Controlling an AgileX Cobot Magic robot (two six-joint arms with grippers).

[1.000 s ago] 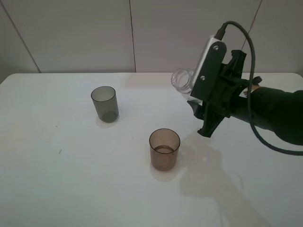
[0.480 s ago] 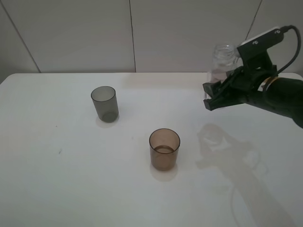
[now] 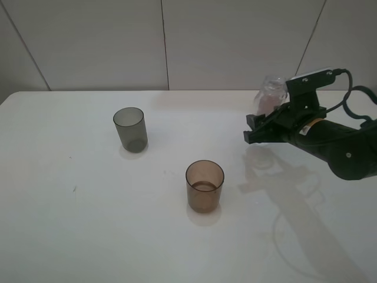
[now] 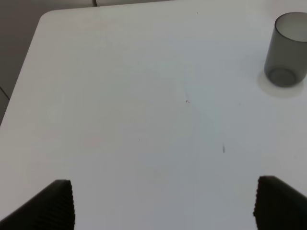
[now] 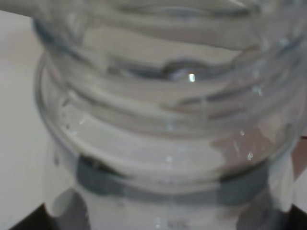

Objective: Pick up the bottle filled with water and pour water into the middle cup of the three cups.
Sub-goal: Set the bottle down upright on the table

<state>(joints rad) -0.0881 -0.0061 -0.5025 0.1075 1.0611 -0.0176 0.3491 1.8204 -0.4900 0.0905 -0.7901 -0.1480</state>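
The clear bottle is hanging upright above free white table, so my right gripper will go on lowering the bottle until its base stands flat, and then let it go.
The clear bottle stands upright in my right gripper, which is shut on it at the right of the table, above the surface. Its threaded neck fills the right wrist view. The amber-brown middle cup stands left of and nearer than the gripper, with a little water at its bottom. The smoky grey cup stands further left and shows in the left wrist view. The pinkish-mauve cup is hidden; only a pink tint shows through the bottle. My left gripper is open over bare table.
The white table runs to a pale panelled wall at the back. The right arm's black cable loops above the table's right edge. The arm's shadow lies on the table right of the amber cup.
The bottle went from tilted with its mouth toward the amber cup to upright. My right gripper carried it to the right, away from the cup, then lowered it a little.
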